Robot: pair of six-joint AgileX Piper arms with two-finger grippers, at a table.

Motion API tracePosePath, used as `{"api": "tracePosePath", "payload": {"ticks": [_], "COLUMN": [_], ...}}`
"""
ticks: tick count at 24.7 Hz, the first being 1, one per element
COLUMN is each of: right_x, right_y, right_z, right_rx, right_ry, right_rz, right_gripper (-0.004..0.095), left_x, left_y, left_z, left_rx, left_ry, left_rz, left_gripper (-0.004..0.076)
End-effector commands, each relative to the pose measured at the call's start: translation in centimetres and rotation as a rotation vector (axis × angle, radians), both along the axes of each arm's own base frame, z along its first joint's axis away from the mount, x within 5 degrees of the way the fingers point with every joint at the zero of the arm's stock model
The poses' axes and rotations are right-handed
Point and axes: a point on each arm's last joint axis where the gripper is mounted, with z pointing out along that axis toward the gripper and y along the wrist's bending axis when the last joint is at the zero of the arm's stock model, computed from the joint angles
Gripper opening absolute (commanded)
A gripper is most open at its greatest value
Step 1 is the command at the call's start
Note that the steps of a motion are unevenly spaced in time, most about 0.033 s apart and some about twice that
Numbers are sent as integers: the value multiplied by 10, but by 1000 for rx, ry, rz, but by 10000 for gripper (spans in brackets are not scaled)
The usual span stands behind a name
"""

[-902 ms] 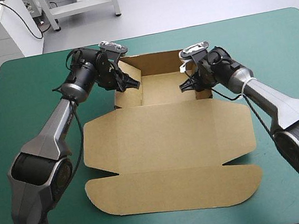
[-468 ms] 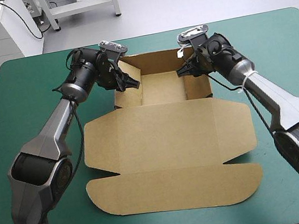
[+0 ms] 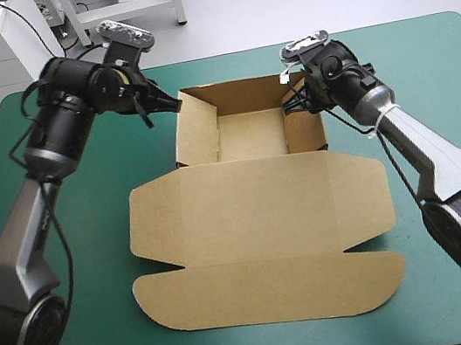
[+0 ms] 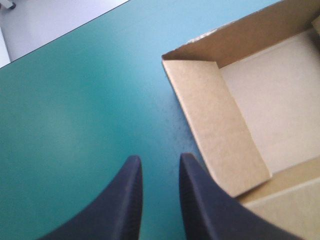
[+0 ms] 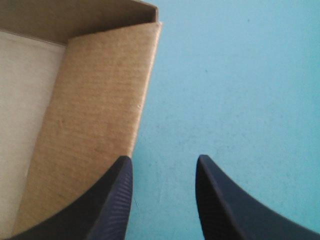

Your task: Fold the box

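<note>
The brown box has one crease (image 3: 252, 159) that joins its flat lid (image 3: 260, 208) to the tray, so I expect the lid to follow along, still spread open, when I pull the box aside.
The brown box (image 3: 251, 134) stands as an open tray toward the table's far side, its walls raised. Its lid (image 3: 262, 229) lies flat toward the near edge. My left gripper (image 3: 165, 106) hangs just outside the tray's left wall, near the far left corner. In the left wrist view it (image 4: 160, 157) is narrowly open over teal-green cover, with the box wall (image 4: 215, 120) beside it. My right gripper (image 3: 293, 106) is at the tray's right wall. It (image 5: 163, 160) is open, one finger (image 5: 112, 200) over the wall (image 5: 95, 105), the other over the cover.
Teal-green cover (image 3: 57, 246) lies bare on both sides of the box. The flat lid's rounded front flap (image 3: 269, 294) reaches toward the near edge of the table.
My left gripper has pulled out of the tray's left side, rising back and to the left. The right gripper has risen a little at the tray's right wall.
</note>
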Motion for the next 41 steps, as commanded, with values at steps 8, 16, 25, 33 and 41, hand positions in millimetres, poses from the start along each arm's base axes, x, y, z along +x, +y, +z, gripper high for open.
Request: {"api": "tracePosePath", "payload": {"ticks": [8, 16, 25, 33, 41], "right_x": [-11, -9, 0, 16, 16], "right_y": [-7, -11, 0, 11, 11], "right_z": [32, 31, 3, -34, -30], "right_rx": [101, 144, 192, 228, 243], "right_ry": [-58, -43, 67, 135, 117], "right_rz": [-52, -65, -74, -67, -79], "right_gripper": [373, 372, 372, 270, -21], "left_x": [-99, -149, -204, -268, -282], "left_y": [46, 69, 80, 105, 112], "left_z": [33, -8, -73, -156, -151], "left_rx": [27, 44, -91, -149, -175], "left_ry": [17, 55, 135, 156, 80], "left_rz": [7, 2, -43, -51, -60], "left_gripper": [-8, -8, -8, -8, -8]}}
